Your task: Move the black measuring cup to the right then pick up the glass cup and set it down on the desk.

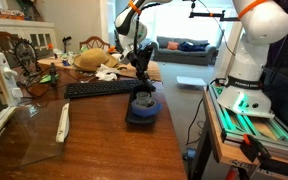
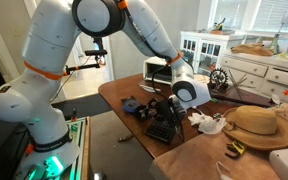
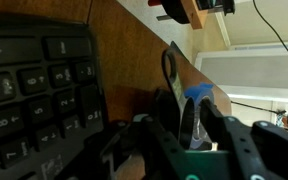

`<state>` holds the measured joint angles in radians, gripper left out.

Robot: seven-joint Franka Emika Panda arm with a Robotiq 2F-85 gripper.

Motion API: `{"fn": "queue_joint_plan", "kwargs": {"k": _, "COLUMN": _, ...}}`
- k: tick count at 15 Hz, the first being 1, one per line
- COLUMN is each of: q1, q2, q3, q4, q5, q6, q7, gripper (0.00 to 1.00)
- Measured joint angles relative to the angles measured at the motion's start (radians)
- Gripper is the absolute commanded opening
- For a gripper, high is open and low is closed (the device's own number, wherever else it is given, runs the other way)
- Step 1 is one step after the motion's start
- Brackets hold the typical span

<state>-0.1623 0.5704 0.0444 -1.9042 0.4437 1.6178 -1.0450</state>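
I should open wider, because my gripper's fingers are only about half open, with the black measuring cup's handle in view between them. I should then keep the fingers on both sides of the handle and close them on it before I move the measuring cup.
The black measuring cup is on a black tray on the reddish-brown desk just in front of the keyboard. My gripper reaches down onto it from above. In the wrist view the measuring cup's handle shows between the two fingers, a roll of blue tape to the right, and the gripper is about half open, not closed on the handle. In an exterior view the gripper is low over the desk beside the keyboard. The glass cup stands in the roll of blue tape.
A black keyboard lies left of the cup and fills the left of the wrist view. A white handle on a glass oven door lies nearer the front. A straw hat and clutter sit further back. The green-railed robot base stands beyond the desk's right edge.
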Motion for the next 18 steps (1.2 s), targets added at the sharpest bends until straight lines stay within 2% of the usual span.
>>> {"fn": "queue_joint_plan", "kwargs": {"k": 3, "q1": 0.000, "q2": 0.003, "q3": 0.001, "q4": 0.004, "q5": -0.002, "q6": -0.008, "q7": 0.001, "gripper": 0.82}}
{"fn": "queue_joint_plan", "kwargs": {"k": 8, "q1": 0.007, "q2": 0.027, "q3": 0.010, "q4": 0.024, "q5": -0.020, "q6": -0.058, "q7": 0.003, "gripper": 0.69}}
{"fn": "queue_joint_plan", "kwargs": {"k": 9, "q1": 0.009, "q2": 0.033, "q3": 0.012, "q4": 0.028, "q5": -0.026, "q6": -0.069, "q7": 0.004, "gripper": 0.53}}
{"fn": "queue_joint_plan", "kwargs": {"k": 16, "q1": 0.020, "q2": 0.078, "q3": 0.020, "q4": 0.075, "q5": -0.058, "q6": -0.168, "q7": 0.035, "gripper": 0.00}}
{"fn": "queue_joint_plan", "kwargs": {"k": 17, "q1": 0.020, "q2": 0.085, "q3": 0.021, "q4": 0.083, "q5": -0.062, "q6": -0.182, "q7": 0.040, "gripper": 0.01}}
{"fn": "queue_joint_plan", "kwargs": {"k": 18, "q1": 0.020, "q2": 0.091, "q3": 0.021, "q4": 0.091, "q5": -0.065, "q6": -0.197, "q7": 0.044, "gripper": 0.09}}
